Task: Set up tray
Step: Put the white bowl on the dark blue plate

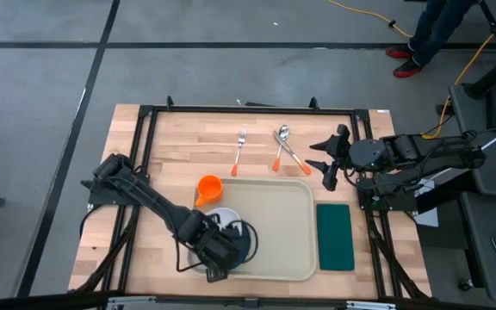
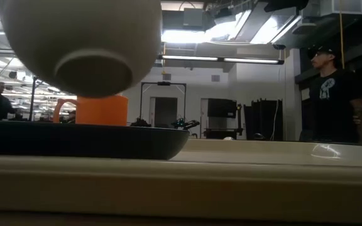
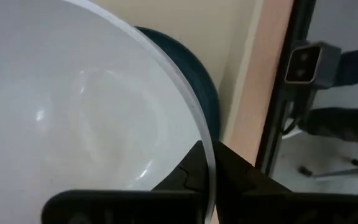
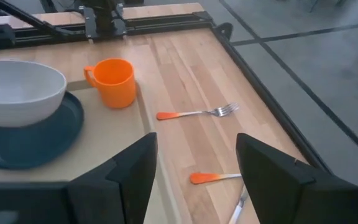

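Observation:
The white bowl's base [image 2: 93, 73] points down above the dark plate [image 2: 83, 139], so the robot's left gripper goes on lowering the bowl until it sits there, and then lets go.
The beige tray [image 1: 274, 226] lies in the middle of the table. A dark round plate [image 4: 23, 143] rests on its left part. Above the plate hangs a white bowl [image 2: 80, 37], with my left gripper [image 1: 218, 258] shut on it near the table's front edge. An orange cup [image 1: 209, 189] stands at the tray's far left corner. My right gripper [image 1: 330, 159] waits open above the table's far right part, with nothing between its fingers [image 4: 123, 180]. My left gripper pinches the bowl's rim [image 3: 211, 168] between its two fingers, one finger inside the bowl and one outside. The fingers come from above, pointing steeply down. The bowl [image 3: 73, 112] hangs with its opening up, lifted clear of the plate [image 3: 194, 81].
A fork [image 1: 239, 148], a spoon [image 1: 284, 142] and another orange-handled utensil [image 4: 213, 177] lie on the wood beyond the tray. A dark green napkin [image 1: 335, 237] lies right of the tray. A person [image 2: 332, 94] stands in the room beyond the table.

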Robot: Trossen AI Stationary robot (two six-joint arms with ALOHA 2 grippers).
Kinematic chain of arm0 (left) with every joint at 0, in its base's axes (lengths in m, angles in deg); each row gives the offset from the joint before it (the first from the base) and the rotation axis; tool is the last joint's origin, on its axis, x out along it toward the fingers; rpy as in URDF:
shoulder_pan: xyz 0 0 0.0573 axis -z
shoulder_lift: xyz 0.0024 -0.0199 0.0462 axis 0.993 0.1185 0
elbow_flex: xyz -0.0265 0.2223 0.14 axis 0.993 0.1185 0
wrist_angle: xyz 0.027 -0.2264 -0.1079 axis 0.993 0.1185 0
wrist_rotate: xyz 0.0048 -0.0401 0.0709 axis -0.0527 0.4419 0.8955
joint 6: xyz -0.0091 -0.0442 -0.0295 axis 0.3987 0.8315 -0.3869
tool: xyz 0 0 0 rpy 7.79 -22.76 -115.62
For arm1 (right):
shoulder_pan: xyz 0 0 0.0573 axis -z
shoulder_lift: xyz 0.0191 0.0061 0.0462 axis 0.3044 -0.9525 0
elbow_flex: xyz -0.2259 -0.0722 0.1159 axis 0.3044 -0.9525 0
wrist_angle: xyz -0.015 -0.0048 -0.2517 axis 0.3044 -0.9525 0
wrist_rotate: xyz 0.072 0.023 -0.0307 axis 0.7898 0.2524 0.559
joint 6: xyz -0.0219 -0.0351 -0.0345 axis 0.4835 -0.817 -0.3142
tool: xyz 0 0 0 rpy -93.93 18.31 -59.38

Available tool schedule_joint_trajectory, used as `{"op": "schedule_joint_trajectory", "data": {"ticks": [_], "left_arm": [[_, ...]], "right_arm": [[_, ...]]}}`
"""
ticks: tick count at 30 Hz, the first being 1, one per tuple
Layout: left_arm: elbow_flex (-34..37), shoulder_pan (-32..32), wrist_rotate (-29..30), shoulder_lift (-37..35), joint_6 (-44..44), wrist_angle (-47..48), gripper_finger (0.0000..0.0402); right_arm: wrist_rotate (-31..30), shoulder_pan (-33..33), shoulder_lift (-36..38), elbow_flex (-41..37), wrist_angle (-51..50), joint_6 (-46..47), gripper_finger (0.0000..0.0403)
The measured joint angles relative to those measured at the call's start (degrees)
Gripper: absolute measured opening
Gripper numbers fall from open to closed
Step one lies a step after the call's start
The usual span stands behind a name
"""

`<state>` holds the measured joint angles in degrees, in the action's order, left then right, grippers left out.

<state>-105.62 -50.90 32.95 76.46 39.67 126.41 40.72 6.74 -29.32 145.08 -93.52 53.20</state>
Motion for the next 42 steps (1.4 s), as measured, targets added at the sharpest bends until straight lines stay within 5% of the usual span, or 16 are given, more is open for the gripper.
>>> {"op": "schedule_joint_trajectory", "data": {"ticks": [15, 42], "left_arm": [[0.00, 2.21, 1.36, 6.55, 1.82, -0.96, 0.0002], [0.00, 0.98, 2.66, 6.79, -0.92, -1.16, 0.0005]], "right_arm": [[0.23, -0.02, 0.00, 0.00, -0.43, -1.87, 0.0223], [0.28, 0.01, 0.00, 0.00, -0.51, -4.50, 0.0223]]}}
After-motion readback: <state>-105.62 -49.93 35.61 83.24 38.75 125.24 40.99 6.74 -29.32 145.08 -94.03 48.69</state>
